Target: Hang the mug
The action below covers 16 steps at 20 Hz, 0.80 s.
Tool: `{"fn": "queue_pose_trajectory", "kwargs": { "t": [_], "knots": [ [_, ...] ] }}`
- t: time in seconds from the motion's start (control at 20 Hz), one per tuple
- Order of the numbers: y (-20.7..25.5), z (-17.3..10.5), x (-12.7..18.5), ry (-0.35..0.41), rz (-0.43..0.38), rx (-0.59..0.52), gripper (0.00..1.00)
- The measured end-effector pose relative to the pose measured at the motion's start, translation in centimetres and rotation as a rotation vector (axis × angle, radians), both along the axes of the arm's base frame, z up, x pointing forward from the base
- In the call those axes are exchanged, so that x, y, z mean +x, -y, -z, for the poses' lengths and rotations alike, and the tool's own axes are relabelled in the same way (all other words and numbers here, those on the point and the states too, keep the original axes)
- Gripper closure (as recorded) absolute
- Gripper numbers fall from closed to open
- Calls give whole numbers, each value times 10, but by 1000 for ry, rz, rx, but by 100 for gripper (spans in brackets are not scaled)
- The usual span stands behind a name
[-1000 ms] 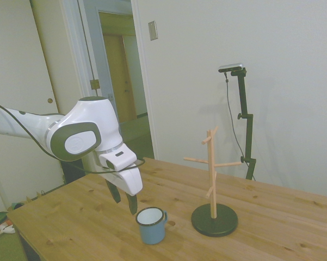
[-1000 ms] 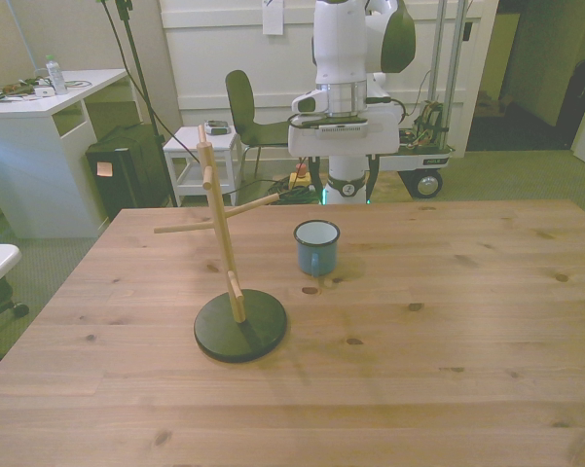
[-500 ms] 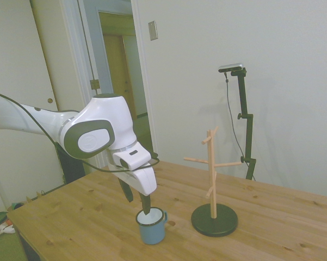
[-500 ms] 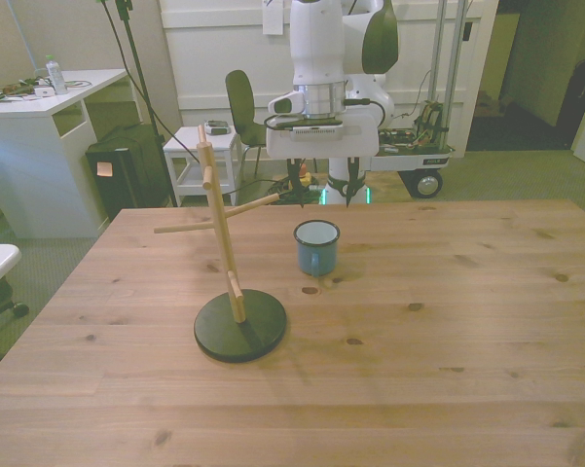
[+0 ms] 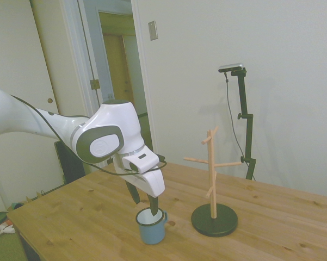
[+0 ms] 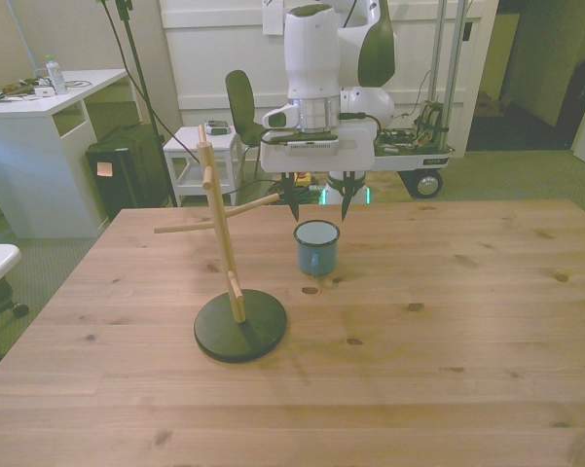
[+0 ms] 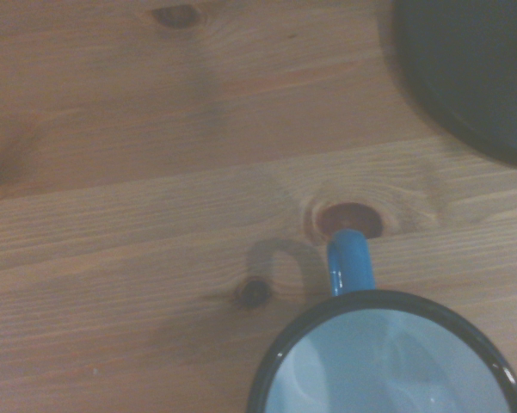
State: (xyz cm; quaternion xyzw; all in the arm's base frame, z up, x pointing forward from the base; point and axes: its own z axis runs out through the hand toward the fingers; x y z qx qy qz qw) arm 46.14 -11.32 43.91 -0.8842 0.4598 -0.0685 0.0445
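Note:
The light-blue mug [image 5: 152, 233] will tip over with its opening facing sideways when I hang it on a peg, because the mug's blue handle [image 5: 165, 217] sticks out from one side.
The light-blue mug [image 5: 151, 225] stands upright on the wooden table [image 5: 76, 217], its white inside showing. In the front view the mug [image 6: 316, 247] is a short way to the right of the wooden peg rack [image 6: 221, 229] on its round dark base [image 6: 239, 327]. My gripper [image 6: 319, 208] is open and hangs just over the mug's rim, one finger to each side. From the side, the gripper [image 5: 144, 202] has one fingertip [image 5: 154, 207] down at the rim. The wrist view shows the mug [image 7: 387, 361] from above, with its blue handle [image 7: 350, 262] pointing toward the rack base [image 7: 473, 69].
The rack [image 5: 212, 174] stands to the mug's right in the side view, with several pegs sticking out. Behind the table in the front view are a chair [image 6: 241, 107], a small white cart [image 6: 190, 156] and a white desk [image 6: 39, 117].
The arm has come forward and down, from behind the mug to right over it. The fingers stayed open. The mug and the rack have not moved.

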Motion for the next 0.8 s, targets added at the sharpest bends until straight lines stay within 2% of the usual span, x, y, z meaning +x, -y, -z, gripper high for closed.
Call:
{"fn": "queue_pose_trajectory", "kwargs": {
  "t": [0.5,0.55,0.8],
  "knots": [
    [-37,37,14,-29,-35,-1,0],
    [-40,41,14,-31,-34,-1,100],
    [-38,51,9,-20,-11,2,100]
  ]
}}
